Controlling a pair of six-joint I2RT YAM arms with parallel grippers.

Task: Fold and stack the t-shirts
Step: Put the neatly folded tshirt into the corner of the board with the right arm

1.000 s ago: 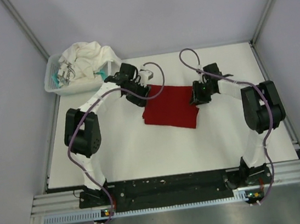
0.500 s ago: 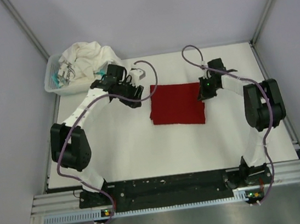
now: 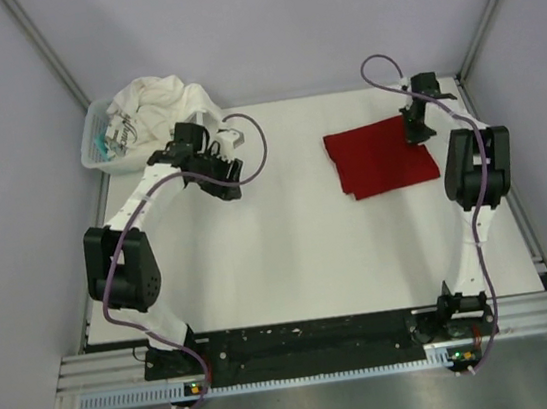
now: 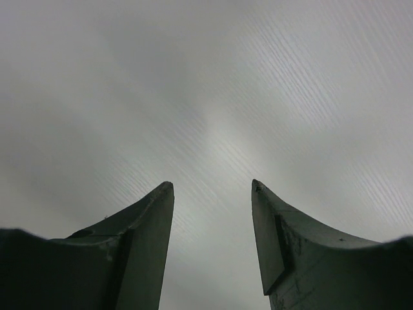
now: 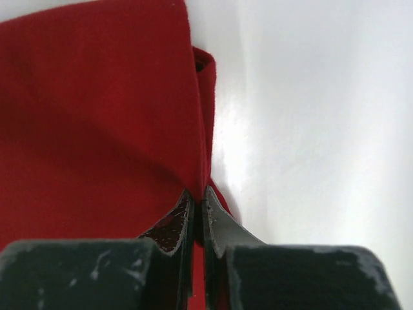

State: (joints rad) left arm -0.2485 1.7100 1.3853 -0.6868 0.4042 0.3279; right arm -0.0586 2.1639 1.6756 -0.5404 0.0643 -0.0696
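Note:
My right gripper is pulling the deep red t-shirt (image 3: 380,158), which is folded flat, and the way to the back corner (image 3: 451,86) is open. My right gripper should keep pulling the t-shirt until it sits in that corner.
The deep red t-shirt (image 3: 380,156) lies folded into a rectangle at the back right of the table, and it fills the left of the right wrist view (image 5: 97,116). My right gripper (image 3: 413,129) (image 5: 199,194) is shut on the shirt's right edge, pinching the cloth between its fingertips. The white t-shirt (image 3: 161,103) is crumpled in the white basket (image 3: 104,154) at the back left. My left gripper (image 3: 229,185) (image 4: 213,187) is open and empty over bare tabletop, just right of the basket.
The white table (image 3: 290,253) is bounded by metal frame posts and grey walls on both sides. The right table edge runs close to my right arm (image 3: 476,168). Purple cables loop above both wrists.
My right gripper has dragged the red shirt from the table's middle to the back right. My left gripper has let go of the shirt and drawn back left toward the basket.

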